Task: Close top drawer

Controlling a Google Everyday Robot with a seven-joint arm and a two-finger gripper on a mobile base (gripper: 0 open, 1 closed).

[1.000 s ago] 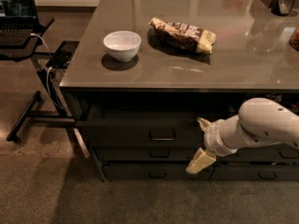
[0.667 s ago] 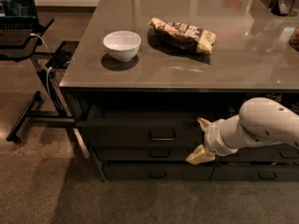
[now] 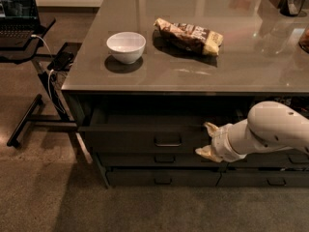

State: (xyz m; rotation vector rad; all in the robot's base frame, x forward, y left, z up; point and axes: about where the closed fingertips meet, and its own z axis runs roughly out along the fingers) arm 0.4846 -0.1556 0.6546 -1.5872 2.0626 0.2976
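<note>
I should back away and then push the drawer's front in near its upper corner point(image 3: 200, 132), because my gripper's spread fingers are on both sides of the end of the top drawer's front point(image 3: 201, 143).
The top drawer point(image 3: 125, 138) is wide and dark grey and sits just under the counter top. It stands pulled out a little, with a strip of its inside showing behind the tall flat front. Its small metal loop handle point(image 3: 168, 141) is at the middle of the front. My gripper point(image 3: 207, 140) is at the right end of the drawer front, to the right of the handle. Its pale fingers point(image 3: 210, 128) are spread apart, one above the other. The white forearm point(image 3: 270, 129) comes in from the right.
Two shallower dark drawers point(image 3: 164, 159) lie below the top drawer, and narrower drawers point(image 3: 270, 180) are at the right. On the counter point(image 3: 251, 66) are a white bowl point(image 3: 126, 46) and a snack bag point(image 3: 188, 34). A laptop stand point(image 3: 34, 105) with cables stands to the left.
My gripper has stayed about where it was at the drawer front, and its lower finger is now higher. The drawer stands about where it was.
</note>
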